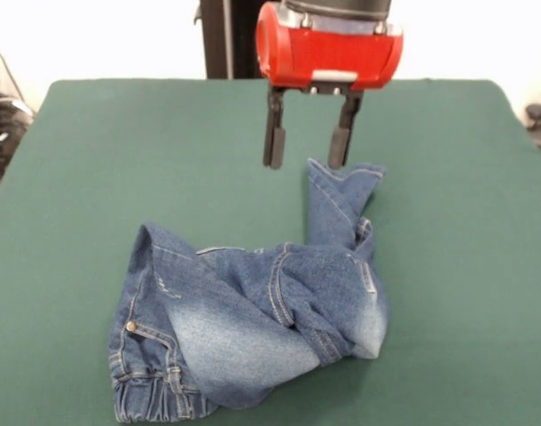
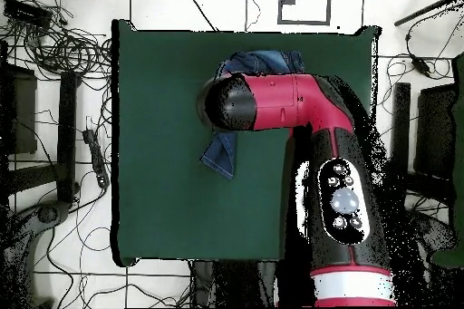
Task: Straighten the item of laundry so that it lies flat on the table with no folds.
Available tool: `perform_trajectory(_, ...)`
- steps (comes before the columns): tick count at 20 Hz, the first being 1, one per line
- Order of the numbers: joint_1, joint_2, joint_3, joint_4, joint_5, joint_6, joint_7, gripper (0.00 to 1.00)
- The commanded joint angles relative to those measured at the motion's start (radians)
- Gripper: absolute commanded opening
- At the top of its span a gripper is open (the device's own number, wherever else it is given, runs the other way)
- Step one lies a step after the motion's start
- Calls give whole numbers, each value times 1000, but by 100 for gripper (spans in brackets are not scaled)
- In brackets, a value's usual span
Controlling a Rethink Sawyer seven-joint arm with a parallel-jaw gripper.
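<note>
My gripper will lift the blue denim jeans [image 1: 239, 324] by the raised fold, and they will hang in a folded bundle because a leg lies folded over the jeans' body [image 1: 346, 288].
The blue denim jeans [image 1: 253, 324] lie crumpled on the green table [image 1: 84, 177], near its front edge. The gathered waistband and brass button sit at the lower left. One leg is folded over the body at the right, and its end runs back toward the far side. My gripper [image 1: 307, 151] hangs open just above that far leg end, with nothing between its fingers. In the overhead view the arm [image 2: 272, 101] covers most of the jeans [image 2: 220, 153]; only a leg end and a strip near the table's top edge show.
The green table [image 2: 154, 142] reaches well beyond the jeans on every side but the front. Cables and stands lie on the floor [image 2: 54, 52] around it, off the table.
</note>
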Motion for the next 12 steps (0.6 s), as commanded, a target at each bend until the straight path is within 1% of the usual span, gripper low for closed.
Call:
perform_trajectory(1,-1,55,21,132,5,-91,124,100)
perform_trajectory(7,-5,89,18,127,-21,-180,120,100)
perform_trajectory(12,-7,118,14,119,-28,-225,114,100)
